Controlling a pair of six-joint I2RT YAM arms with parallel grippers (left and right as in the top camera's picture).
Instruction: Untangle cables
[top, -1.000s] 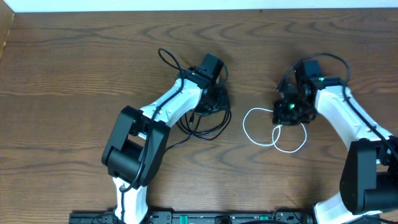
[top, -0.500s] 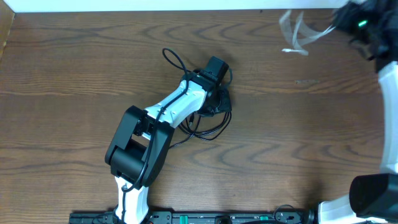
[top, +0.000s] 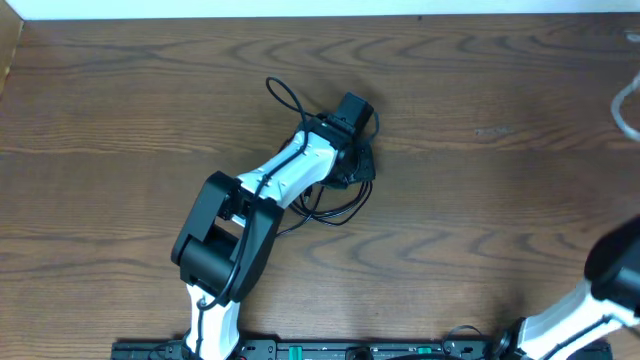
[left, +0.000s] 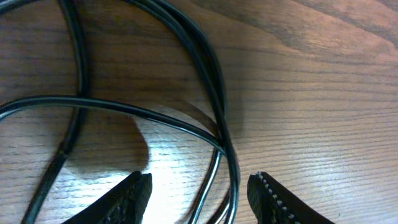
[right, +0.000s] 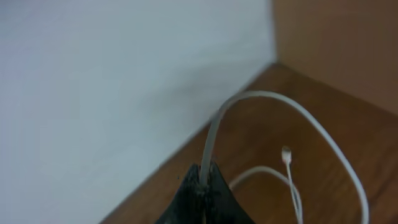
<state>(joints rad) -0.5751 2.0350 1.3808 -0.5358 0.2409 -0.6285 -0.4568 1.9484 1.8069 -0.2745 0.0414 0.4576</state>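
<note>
Next, my right gripper lets go of the white cable before it comes to the black loops (top: 338, 210), with the white cable in my right gripper (right: 213, 134) and the black cable's loops crossed.
The black cable (top: 340, 218) lies in loose loops on the table under my left arm. My left gripper (top: 352, 168) hovers low over it. In the left wrist view that gripper (left: 199, 200) is open, and three strands of the black cable (left: 219, 112) run between its fingers (left: 134, 198) without being pinched. My right gripper (right: 202, 183) is shut on the white cable (right: 273, 96), which arcs up from the fingertips, its small plug end (right: 286, 152) dangling. In the overhead view only a bit of the white cable (top: 622, 108) shows at the right edge; the right gripper is out of that frame.
The wooden table (top: 480, 220) ends at a white wall (right: 112, 81) along the far side. Part of my right arm (top: 612, 275) shows at the lower right corner. A wooden side panel (right: 342, 43) stands near the table's corner.
My right gripper has lifted the white cable off the table's middle and carried it far right, out of the overhead frame. The left gripper has edged slightly down and right over the black cable.
</note>
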